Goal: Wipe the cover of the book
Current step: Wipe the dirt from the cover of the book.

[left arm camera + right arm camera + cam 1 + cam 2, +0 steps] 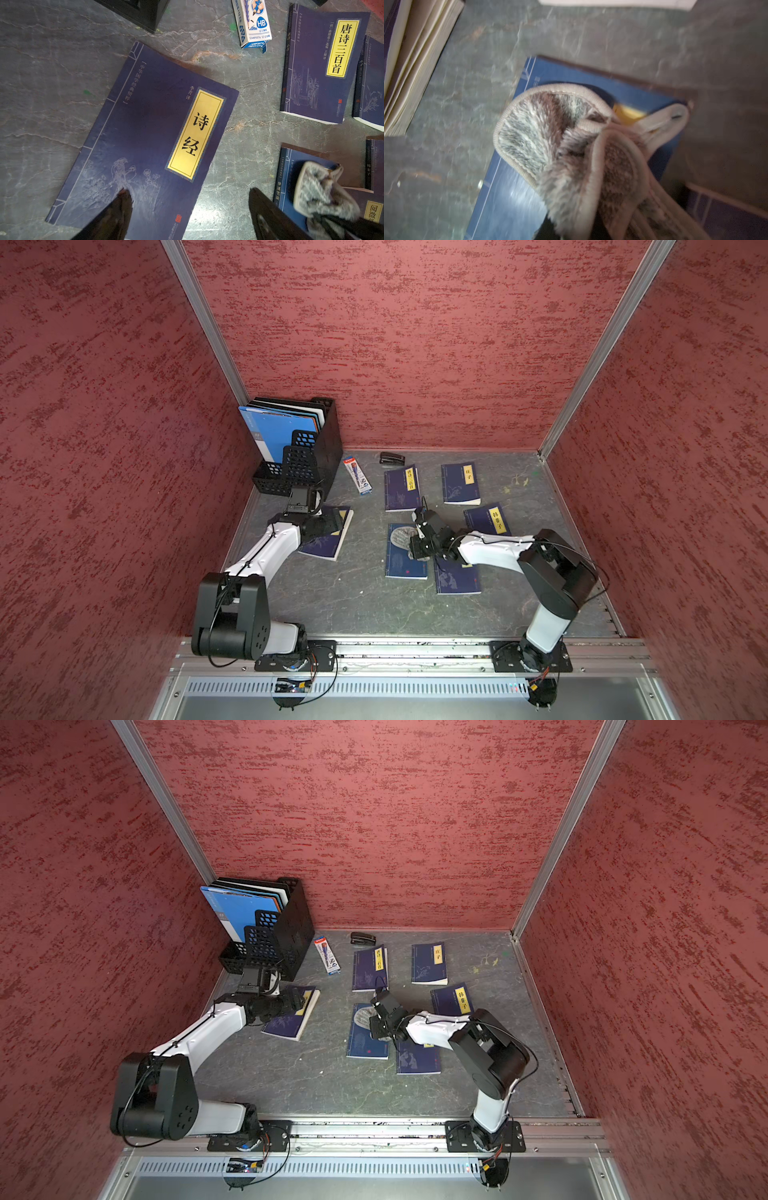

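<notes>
The cloth in the robot's right gripper is near the dark blue book's far edge (pixel 403 524), so the robot should pull the cloth back across the cover's nearer part (pixel 404 567).
A dark blue book (pixel 405 564) lies flat mid-table; it also shows as the blue book (pixel 508 197) in the right wrist view. A fuzzy grey-brown cloth (pixel 550 135) is held bunched over the book's upper part, also seen as the cloth (pixel 400 536) in a top view. My right gripper (pixel 417 547) is shut on the cloth, which hides its jaws. My left gripper (pixel 188 192) hangs open just above another dark blue book (pixel 145 135) with a yellow title label, one finger over its cover and one over bare table. It holds nothing.
Several more dark blue books lie around: one (pixel 401 489) and one (pixel 460 483) at the back, one (pixel 486 520) and one (pixel 457 580) under my right arm. A pencil box (pixel 357 475), a black stapler (pixel 391 459) and a black file rack (pixel 299 448) stand back left.
</notes>
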Tool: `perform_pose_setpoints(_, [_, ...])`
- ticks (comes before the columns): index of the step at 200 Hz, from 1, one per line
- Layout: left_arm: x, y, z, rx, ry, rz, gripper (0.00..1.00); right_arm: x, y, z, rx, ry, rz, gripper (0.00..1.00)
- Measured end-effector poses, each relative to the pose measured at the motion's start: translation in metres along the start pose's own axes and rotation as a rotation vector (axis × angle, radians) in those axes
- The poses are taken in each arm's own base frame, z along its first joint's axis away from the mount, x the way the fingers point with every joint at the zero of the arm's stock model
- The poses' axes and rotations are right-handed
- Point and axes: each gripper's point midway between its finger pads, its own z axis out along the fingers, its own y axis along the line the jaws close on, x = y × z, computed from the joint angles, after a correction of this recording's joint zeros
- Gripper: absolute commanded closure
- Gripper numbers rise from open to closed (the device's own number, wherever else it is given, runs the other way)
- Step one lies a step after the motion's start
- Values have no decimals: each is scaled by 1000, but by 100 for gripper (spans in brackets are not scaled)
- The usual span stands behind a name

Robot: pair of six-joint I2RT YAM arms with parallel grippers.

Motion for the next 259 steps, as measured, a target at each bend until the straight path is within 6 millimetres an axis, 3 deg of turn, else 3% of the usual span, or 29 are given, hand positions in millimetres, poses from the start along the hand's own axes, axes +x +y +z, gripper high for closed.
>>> perform_pose_setpoints(29, [-1,-6,-9,14,-18,10,10,-30,-11,15,17,-37,-21,86])
perform_pose_setpoints(57, [-6,-11,-19,28,-51,17,10,-31,-11,15,12,-37,-40,86])
perform_pose_setpoints(89, [-7,-11,-22,31,-59,19,9,2,-7,-5,-8,10,-60,86])
perform_pose_setpoints(114, [-7,-11,-20,29,-53,18,9,42,15,-23,-54,75,-96,86])
perform_pose_setpoints(138, [-5,-10,-17,25,-45,17,8,69,32,-32,-99,116,-104,86])
perform_pose_setpoints(259, [-4,-4,-19,-8,-47,14,4,92,34,-46,-163,127,-32,87])
